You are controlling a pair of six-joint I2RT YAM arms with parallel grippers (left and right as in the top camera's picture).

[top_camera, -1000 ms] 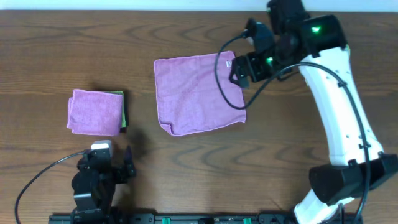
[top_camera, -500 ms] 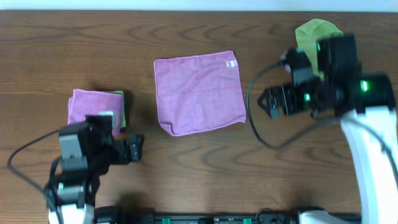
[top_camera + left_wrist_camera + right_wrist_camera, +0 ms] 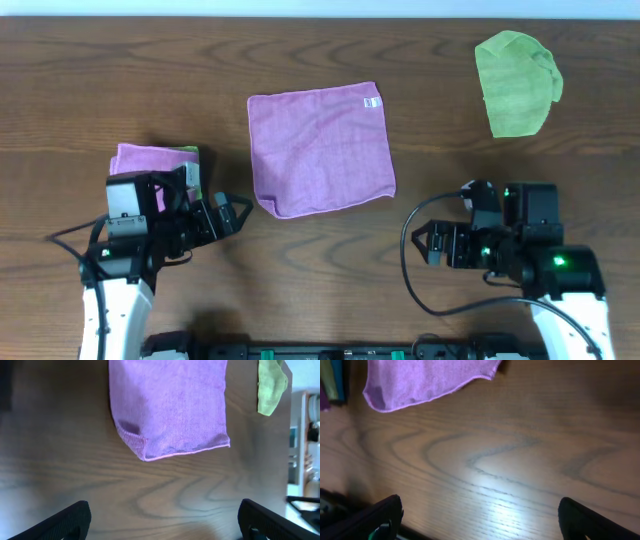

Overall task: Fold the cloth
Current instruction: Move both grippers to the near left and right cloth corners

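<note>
My open right gripper should go on toward the pinkish-purple towel's closest corner point(image 3: 391, 191) until its fingers close on that corner, because clear wood point(image 3: 405, 213) leads there from the gripper.
The cloth point(image 3: 320, 150) is a pinkish-purple towel lying spread flat on the wooden table, with a small white tag at its far right corner and its near left corner slightly curled. My left gripper point(image 3: 235, 212) stands open just left of that near left corner, apart from it. The left wrist view shows the cloth point(image 3: 167, 405) ahead of the open left gripper point(image 3: 162, 522). My right gripper point(image 3: 425, 243) is open over bare wood to the near right of the cloth. In the right wrist view the cloth point(image 3: 425, 380) lies far ahead of the right gripper point(image 3: 480, 520).
A folded pink towel on a green one point(image 3: 150, 165) sits at the left, partly under my left arm. A crumpled lime-green cloth point(image 3: 515, 82) lies at the far right; its edge point(image 3: 271, 387) shows in the left wrist view. Bare wood point(image 3: 330, 270) spans the table's front.
My right arm has drawn back from the cloth's far right corner to the near right, uncovering the lime-green cloth. My left arm has come forward toward the cloth's near left corner.
</note>
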